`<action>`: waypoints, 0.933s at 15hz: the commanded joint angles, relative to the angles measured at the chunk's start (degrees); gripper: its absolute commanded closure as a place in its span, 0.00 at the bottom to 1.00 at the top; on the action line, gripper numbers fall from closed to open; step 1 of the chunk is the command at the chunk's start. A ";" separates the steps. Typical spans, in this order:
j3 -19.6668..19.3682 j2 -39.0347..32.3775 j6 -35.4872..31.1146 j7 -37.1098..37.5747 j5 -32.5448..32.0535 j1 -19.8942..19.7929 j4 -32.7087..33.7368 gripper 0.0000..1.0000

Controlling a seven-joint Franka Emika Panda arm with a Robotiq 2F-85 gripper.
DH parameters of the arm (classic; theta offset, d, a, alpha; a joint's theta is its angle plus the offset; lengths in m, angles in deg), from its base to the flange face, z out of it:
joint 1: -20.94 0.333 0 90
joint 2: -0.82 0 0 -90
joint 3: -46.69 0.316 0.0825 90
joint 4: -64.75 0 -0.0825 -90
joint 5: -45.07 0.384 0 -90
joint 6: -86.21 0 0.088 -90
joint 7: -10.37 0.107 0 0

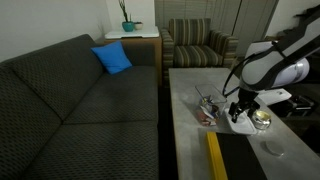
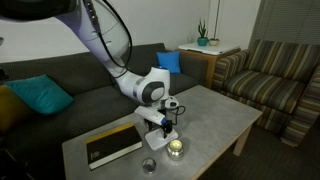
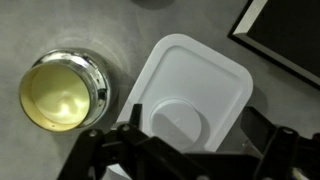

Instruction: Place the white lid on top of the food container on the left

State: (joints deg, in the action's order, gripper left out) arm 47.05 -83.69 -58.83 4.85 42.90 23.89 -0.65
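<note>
My gripper needs to turn square to the lid's long sides (image 3: 236,112) before it closes, since the white lid (image 3: 195,82) lies at a slant to my open fingers.
The white lid (image 3: 195,75) lies flat on the grey table, a round raised disc in its middle. My gripper (image 3: 200,130) hangs just above it, open, with one dark finger (image 3: 135,122) on each side of the lid's near end and nothing held. In an exterior view the gripper (image 1: 238,108) stands over the lid (image 1: 240,124). The food container (image 1: 207,111), low and clear with reddish contents, sits on the table a little toward the couch from the gripper. Only a small part of it shows in the wrist view.
A round container with yellowish contents (image 3: 60,92) (image 1: 262,120) stands close beside the lid (image 2: 176,148). A black book with a yellow edge (image 1: 215,155) (image 2: 110,145) and a small grey disc (image 1: 273,148) (image 2: 149,166) lie nearby. Couch (image 1: 80,100) alongside the table.
</note>
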 commanded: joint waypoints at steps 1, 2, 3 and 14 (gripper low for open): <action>-1.38 0.00 1.01 4.26 0.08 0.40 -0.38 0.00; -1.65 -0.01 1.58 5.31 0.11 0.43 -0.37 0.00; -1.69 -0.02 2.25 5.99 0.17 0.35 -0.35 0.00; -1.29 0.54 3.83 7.27 -0.14 0.57 -1.99 0.00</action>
State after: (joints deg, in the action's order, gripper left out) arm 46.49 -83.72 -52.60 11.40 43.29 23.64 -0.80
